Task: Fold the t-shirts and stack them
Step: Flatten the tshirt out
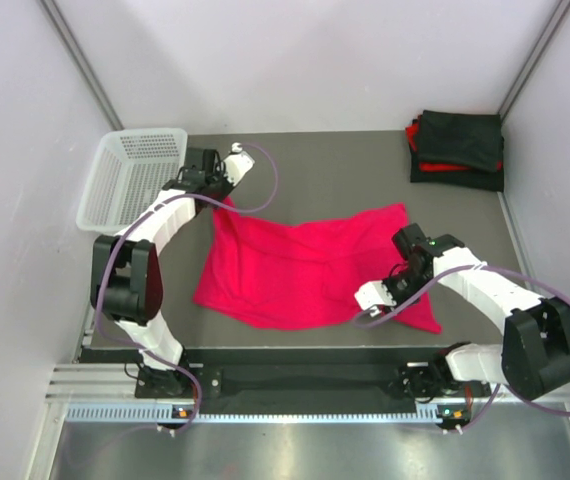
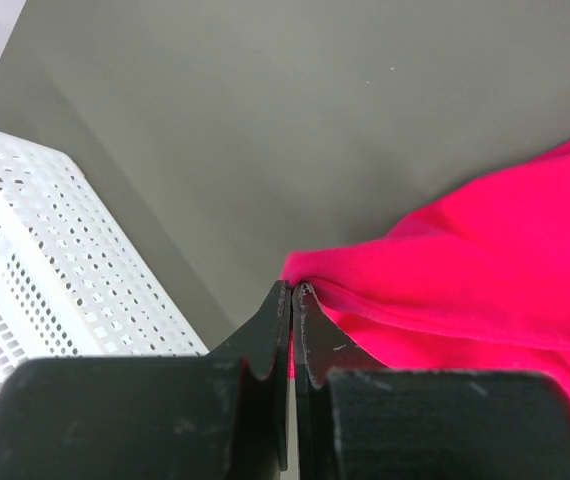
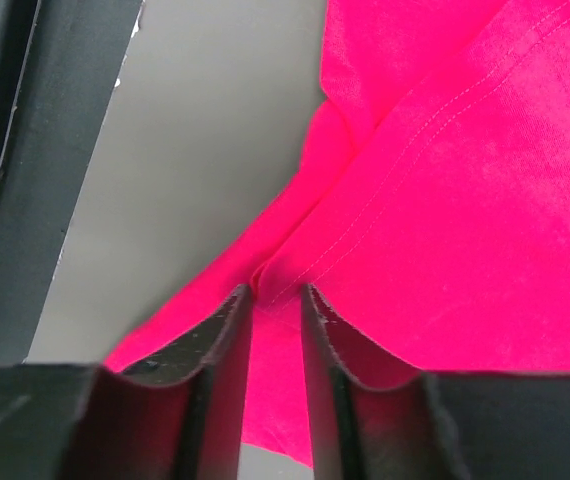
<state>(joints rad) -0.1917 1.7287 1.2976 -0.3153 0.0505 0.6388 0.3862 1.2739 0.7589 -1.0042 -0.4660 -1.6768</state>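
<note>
The left gripper's fingers hold only the edge of the red t-shirt's corner (image 2: 315,265), so the robot should open them, move back toward the basket (image 2: 125,265) and set them on both sides of the t-shirt's corner.
A bright red t-shirt (image 1: 305,265) lies spread and rumpled across the middle of the grey table. My left gripper (image 1: 227,203) is at its far left corner, next to the basket. In the left wrist view the gripper (image 2: 294,285) is shut, and an edge of the red cloth (image 2: 485,260) is pinched at its tips. My right gripper (image 1: 365,303) is low over the shirt's near right part. In the right wrist view its jaws (image 3: 277,290) stand apart, straddling a small raised fold of the red cloth (image 3: 465,200). Folded black t-shirts (image 1: 457,150), with some red showing, are stacked at the far right corner.
A white mesh basket (image 1: 130,175) stands at the far left, close beside the left gripper, and its wall (image 2: 55,270) fills the left of the left wrist view. The black base rail (image 3: 35,150) runs along the near edge. Grey walls enclose the table.
</note>
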